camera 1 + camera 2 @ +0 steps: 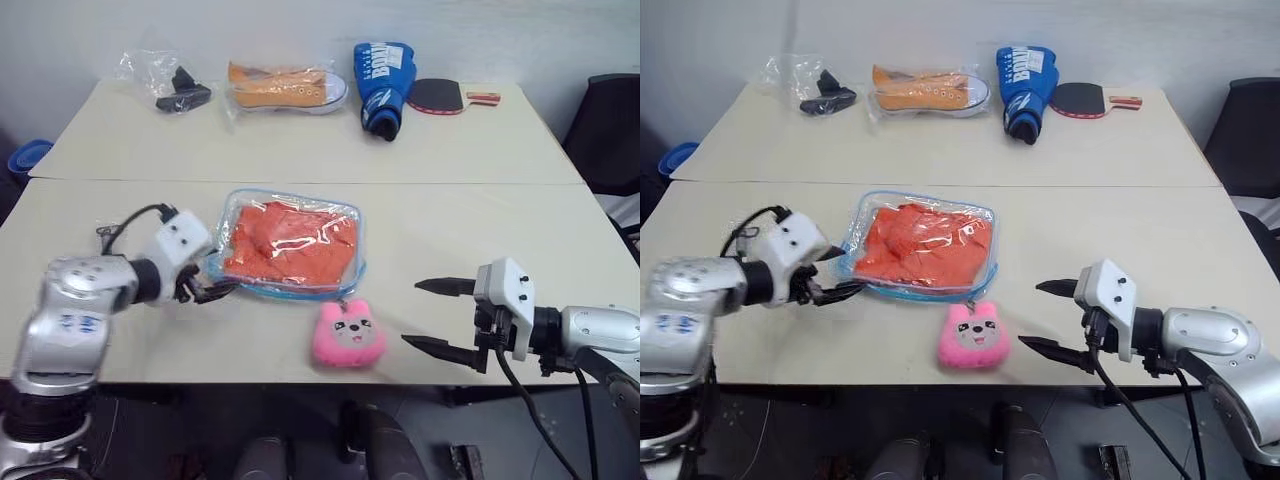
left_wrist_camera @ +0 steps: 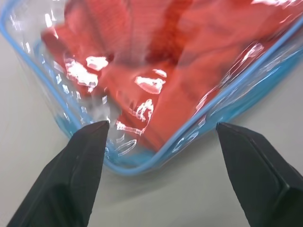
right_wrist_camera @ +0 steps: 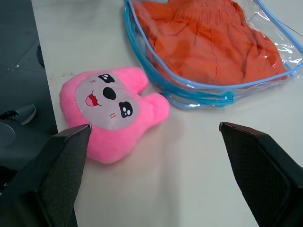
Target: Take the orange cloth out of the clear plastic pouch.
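The pink plush toy (image 1: 348,336) is joined to the pouch's trim by a small link (image 1: 343,303), so I expect the toy to pull the zipper open when I tug on it.
The clear plastic pouch (image 1: 232,212) with light blue trim lies flat near the table's middle, and the orange cloth (image 1: 290,245) is inside it. My left gripper (image 1: 205,287) is at the pouch's near-left corner, open. In the left wrist view its fingers (image 2: 80,161) stand wide apart, with the blue-edged corner (image 2: 142,165) just ahead of them and nothing held. My right gripper (image 1: 412,313) hovers open over the table's front right, apart from the pouch (image 3: 203,90) and the cloth (image 3: 208,42).
A pink plush toy (image 1: 348,335) lies in front of the pouch, between the grippers. Along the far edge sit a clear bag with a black item (image 1: 175,90), an orange sneaker (image 1: 285,88), a blue glove (image 1: 385,80) and a paddle (image 1: 440,95). A black chair (image 1: 610,130) stands at right.
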You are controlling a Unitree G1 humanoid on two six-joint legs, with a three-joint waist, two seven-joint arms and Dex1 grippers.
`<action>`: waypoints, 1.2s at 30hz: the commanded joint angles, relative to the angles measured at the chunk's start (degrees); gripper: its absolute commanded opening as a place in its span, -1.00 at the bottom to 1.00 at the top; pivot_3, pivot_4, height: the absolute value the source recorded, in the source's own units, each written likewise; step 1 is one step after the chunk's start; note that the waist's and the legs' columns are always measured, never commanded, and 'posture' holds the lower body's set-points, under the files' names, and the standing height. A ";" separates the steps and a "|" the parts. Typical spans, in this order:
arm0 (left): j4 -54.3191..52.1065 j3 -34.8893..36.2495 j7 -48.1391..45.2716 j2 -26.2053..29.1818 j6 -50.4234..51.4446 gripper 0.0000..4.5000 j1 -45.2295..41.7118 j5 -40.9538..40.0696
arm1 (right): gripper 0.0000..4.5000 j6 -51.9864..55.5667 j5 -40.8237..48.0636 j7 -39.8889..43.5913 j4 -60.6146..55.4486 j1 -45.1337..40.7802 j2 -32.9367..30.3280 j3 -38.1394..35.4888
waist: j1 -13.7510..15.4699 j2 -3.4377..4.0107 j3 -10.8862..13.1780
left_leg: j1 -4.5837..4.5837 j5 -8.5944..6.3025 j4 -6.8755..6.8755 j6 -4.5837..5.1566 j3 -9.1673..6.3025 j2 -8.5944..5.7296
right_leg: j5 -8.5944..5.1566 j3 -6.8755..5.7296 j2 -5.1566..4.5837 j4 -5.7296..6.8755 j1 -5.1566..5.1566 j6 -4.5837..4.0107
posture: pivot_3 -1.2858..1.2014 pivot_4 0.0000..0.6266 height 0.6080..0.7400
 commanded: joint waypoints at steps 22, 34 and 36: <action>21.32 -45.13 -7.20 -16.59 -21.34 0.70 -23.70 4.78 | 1.00 4.57 6.36 -2.96 -8.87 5.32 -3.12 -10.15 | 0.16 -0.04 0.00 | -0.08 -0.03 0.00 -0.07 0.11 0.01 | 0.05 0.50 0.45 -0.14 0.20 0.13 | 0.03 -0.52 1.00; 21.35 -42.47 -8.05 -14.12 -22.51 -0.35 -21.63 5.14 | 1.00 2.81 4.60 -4.51 -5.73 -0.01 -2.85 -4.17 | 0.03 -0.04 0.00 | -0.10 -0.06 -0.01 -0.01 0.15 0.07 | 0.05 0.56 0.52 -0.16 0.16 0.14 | 0.03 -0.52 1.00; 20.29 -42.07 -8.50 -13.37 -22.06 -0.59 -20.98 4.75 | 1.00 2.20 3.63 -4.41 -5.00 -1.14 -2.69 -2.46 | 0.08 -0.04 0.00 | -0.10 -0.07 -0.01 -0.02 0.15 0.10 | 0.05 0.59 0.56 -0.17 0.15 0.14 | 0.03 -0.52 1.00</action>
